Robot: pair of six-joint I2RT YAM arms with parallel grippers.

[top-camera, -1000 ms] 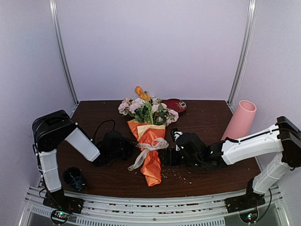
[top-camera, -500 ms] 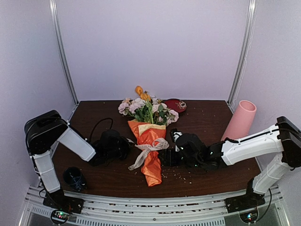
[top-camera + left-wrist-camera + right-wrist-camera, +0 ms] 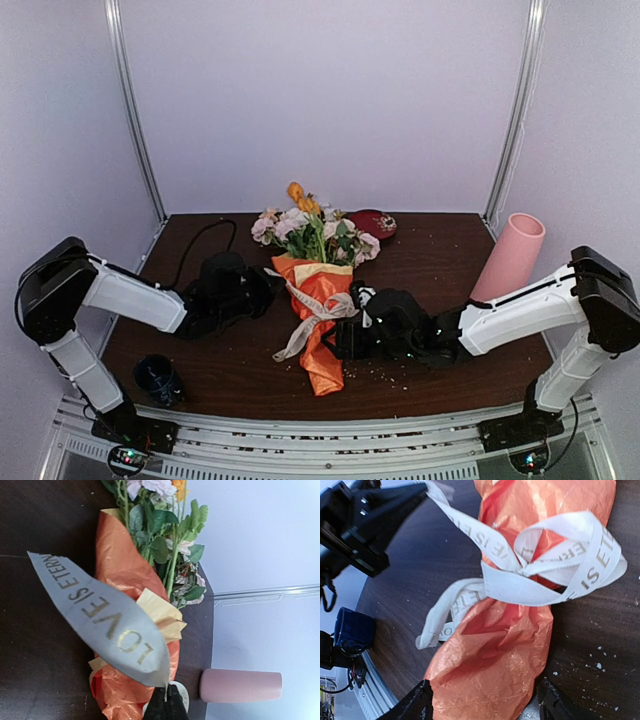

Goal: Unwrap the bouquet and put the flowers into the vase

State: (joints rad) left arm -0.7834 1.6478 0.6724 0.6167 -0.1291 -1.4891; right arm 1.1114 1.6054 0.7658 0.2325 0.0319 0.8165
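I keep pulling the ribbon tail away from the knot with my left gripper while the lower wrap (image 3: pixel 323 374) is between my right gripper's fingers, and let the tail go beside the orange paper.
The bouquet (image 3: pixel 318 300) lies on the table in orange crinkly paper (image 3: pixel 495 650), its flowers (image 3: pixel 312 228) pointing to the back. A cream ribbon (image 3: pixel 545 570) printed with gold letters is tied round its middle. My left gripper (image 3: pixel 262 287) is shut on one ribbon tail (image 3: pixel 100 615), which runs taut from its fingertips (image 3: pixel 167 702) to the knot. My right gripper (image 3: pixel 338 340) straddles the lower wrap, and its fingers (image 3: pixel 420 702) are wide open. The pink vase (image 3: pixel 510 255) stands at the right edge of the table.
A dark red dish (image 3: pixel 372 222) sits behind the flowers. There is a small dark blue cup (image 3: pixel 158 378) at the front left, near the left arm's base. Pale crumbs (image 3: pixel 385 375) are scattered on the dark table (image 3: pixel 450 240). Metal rails run up both back corners.
My left gripper has closed on the ribbon tail and drawn back to the left, pulling it taut. The right gripper has slid left onto the lower wrap.
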